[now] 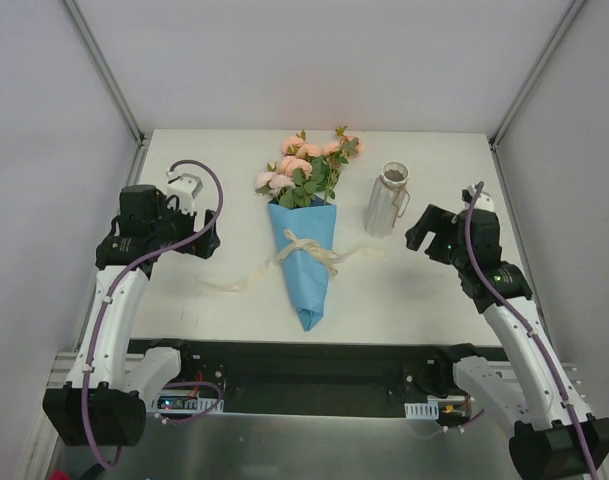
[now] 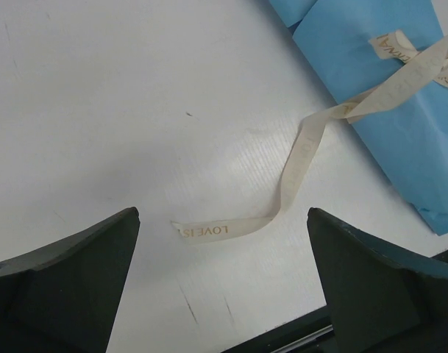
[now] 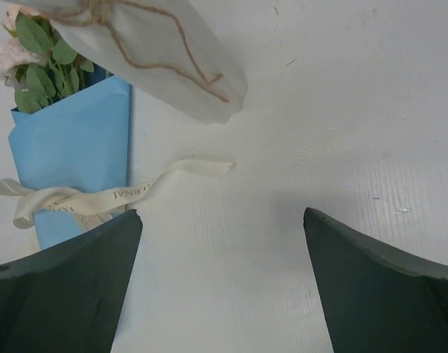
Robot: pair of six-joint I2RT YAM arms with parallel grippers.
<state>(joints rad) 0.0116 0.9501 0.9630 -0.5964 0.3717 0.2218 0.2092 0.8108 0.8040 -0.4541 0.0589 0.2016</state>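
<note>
My left gripper should keep moving toward the cone's edge (image 1: 278,259) and close there across the cream ribbon's loose tail (image 1: 252,279), because the tail lies clear beside the blue cone.
A bouquet of pink flowers (image 1: 302,165) in a blue paper cone (image 1: 305,262) lies mid-table, tip toward the arms. A cream ribbon (image 1: 306,256) is tied around it, with loose ends trailing left (image 2: 293,165) and right (image 3: 187,170). A frosted vase (image 1: 387,200) stands upright to the right of the flowers, twine around its neck (image 3: 157,55). My left gripper (image 1: 206,240) hovers open left of the cone, above the ribbon's left end (image 2: 209,231). Open too, my right gripper (image 1: 419,238) hangs just right of the vase, nothing between its fingers.
The white table (image 1: 234,180) is enclosed by pale walls and aluminium posts (image 1: 104,70). A dark rail (image 1: 304,375) with the arm bases runs along the near edge.
</note>
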